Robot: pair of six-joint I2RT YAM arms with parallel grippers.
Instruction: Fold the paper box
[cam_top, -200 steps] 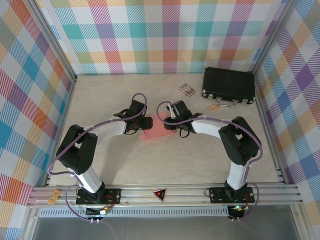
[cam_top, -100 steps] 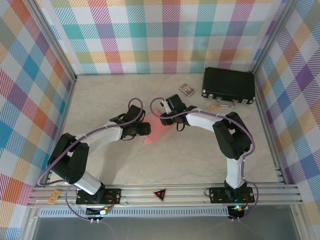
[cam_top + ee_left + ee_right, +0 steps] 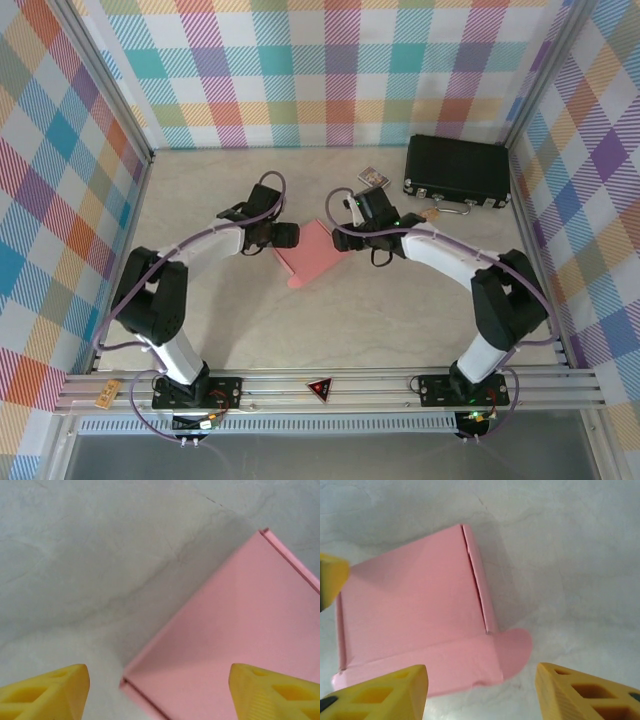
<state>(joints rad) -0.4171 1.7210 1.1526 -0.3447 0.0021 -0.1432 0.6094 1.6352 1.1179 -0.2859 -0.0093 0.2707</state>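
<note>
The paper box is crooked, with its corner (image 3: 127, 676) pointing toward my left gripper. I should turn the box square (image 3: 313, 254) between my grippers before I fold its sides.
The paper box (image 3: 311, 256) is a salmon-pink flat piece lying on the marbled table between my two grippers. My left gripper (image 3: 288, 236) hovers at its left corner, open. In the left wrist view the box (image 3: 235, 630) has a corner between the yellow fingertips (image 3: 45, 692), and neither touches it. My right gripper (image 3: 343, 237) stands open at the box's right corner. The right wrist view shows the box (image 3: 415, 615) with folded side walls and a rounded flap (image 3: 512, 650) lying flat on the table, free of the right gripper (image 3: 482, 690).
A black hard case (image 3: 458, 170) with latches sits at the back right. A small patterned card pack (image 3: 373, 178) lies left of it, and a tan tag (image 3: 430, 213) lies in front of the case. Plaid walls enclose the table on three sides.
Both grippers have opened and drawn back from the box. The right gripper moved right and toward the back. The box now lies turned a little counterclockwise.
</note>
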